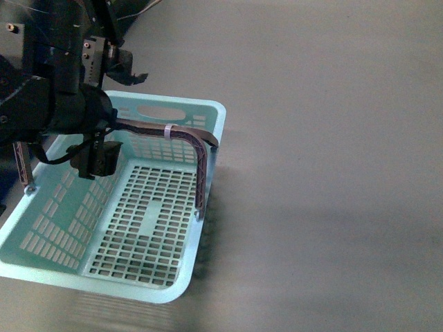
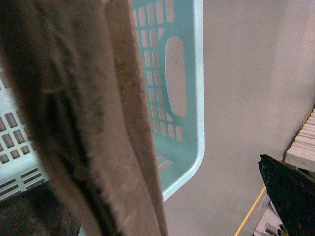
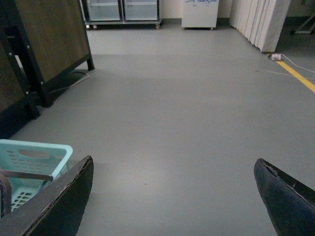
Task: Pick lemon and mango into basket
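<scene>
The brown handle meets the basket's rim midway [image 1: 199,214] along the basket's long side, so the basket will hang with its opening facing up when I raise the handle.
The pale blue-green basket [image 1: 208,114] stands on the grey floor at the left of the front view, and its slotted floor shows nothing in it. Its brown handle [image 1: 187,133] stands raised above the basket. My left arm reaches over the basket, and the left gripper [image 1: 97,160] hangs open around the handle, a finger on each side. In the left wrist view the handle [image 2: 98,123] fills the near field, blurred, beside the basket wall [image 2: 189,98]; one dark fingertip [image 2: 288,196] shows. My right gripper [image 3: 174,196] is open over bare floor, right of the basket [image 3: 34,160]. Lemon and mango are out of view.
A dark wooden cabinet [image 3: 44,44] stands on the floor beyond the basket. Glass-door cabinets [image 3: 123,10] and a white curtain [image 3: 261,19] line the far wall. A yellow floor line [image 3: 298,76] and a plug with its cable [image 3: 275,57] lie at the far right.
</scene>
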Motion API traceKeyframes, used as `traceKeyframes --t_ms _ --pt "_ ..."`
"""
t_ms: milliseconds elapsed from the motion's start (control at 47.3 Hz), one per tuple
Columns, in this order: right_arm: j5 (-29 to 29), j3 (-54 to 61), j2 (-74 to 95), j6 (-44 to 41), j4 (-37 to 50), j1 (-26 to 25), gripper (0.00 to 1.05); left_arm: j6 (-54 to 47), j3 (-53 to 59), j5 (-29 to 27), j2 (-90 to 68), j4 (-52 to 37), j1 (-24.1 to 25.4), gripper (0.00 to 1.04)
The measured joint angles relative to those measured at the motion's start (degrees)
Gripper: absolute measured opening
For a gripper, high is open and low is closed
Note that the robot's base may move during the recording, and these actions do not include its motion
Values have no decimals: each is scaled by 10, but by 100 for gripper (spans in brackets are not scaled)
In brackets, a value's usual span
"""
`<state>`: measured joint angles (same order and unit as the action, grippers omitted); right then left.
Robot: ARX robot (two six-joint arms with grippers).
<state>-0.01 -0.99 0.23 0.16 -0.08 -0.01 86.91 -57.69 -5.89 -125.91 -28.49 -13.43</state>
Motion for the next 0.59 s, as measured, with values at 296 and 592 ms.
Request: traceKeyframes --t_ms 296,592 --pt "0 0 0 0 0 0 96 10 -39 5 -34 4 -16 85" --pt "0 0 0 0 0 0 96 11 -58 -2 -45 28 -21 35"
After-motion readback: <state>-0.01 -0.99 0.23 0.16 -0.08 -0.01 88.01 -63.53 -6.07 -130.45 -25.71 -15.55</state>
